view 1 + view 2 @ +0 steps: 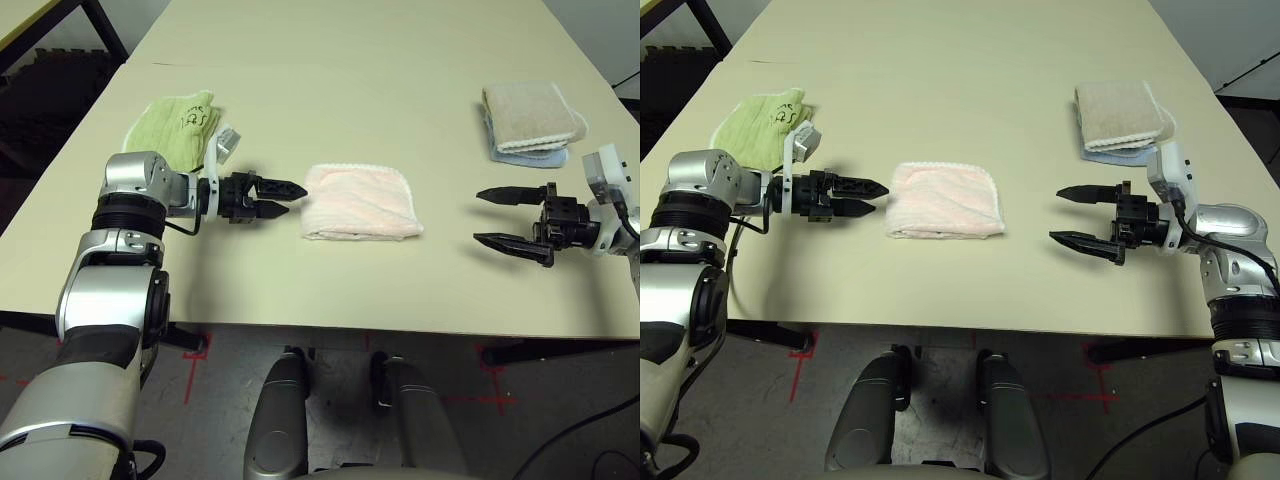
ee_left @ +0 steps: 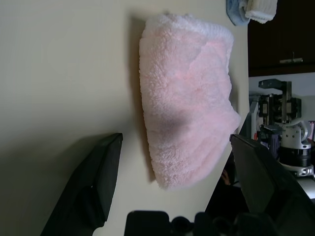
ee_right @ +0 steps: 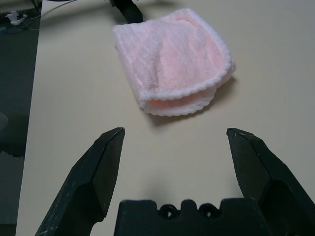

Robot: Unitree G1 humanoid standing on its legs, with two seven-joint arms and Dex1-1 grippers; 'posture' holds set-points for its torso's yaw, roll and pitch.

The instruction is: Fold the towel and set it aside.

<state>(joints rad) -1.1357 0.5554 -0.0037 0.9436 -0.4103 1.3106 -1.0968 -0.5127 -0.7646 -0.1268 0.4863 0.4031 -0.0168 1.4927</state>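
Observation:
The pale pink towel (image 1: 362, 204) will stay folded while its hemmed end sags when the robot carries it, because a rounded fold (image 1: 306, 213) faces the left gripper.
The pale pink towel (image 1: 360, 201) lies folded into a thick rectangle near the table's front middle, with its whitish hemmed edges stacked toward my right side (image 3: 183, 93). My left gripper (image 1: 290, 199) hovers just left of the towel, open, fingertips a short gap from the cloth, nothing between them. The towel (image 2: 187, 103) lies just beyond its two black fingers. My right gripper (image 1: 492, 217) is open and empty, well to the right of the towel, pointing toward it.
A folded light green towel (image 1: 178, 124) lies at the back left, behind my left wrist. A beige towel stacked on a blue one (image 1: 530, 120) sits at the back right. The table's front edge (image 1: 330, 322) runs close below both grippers.

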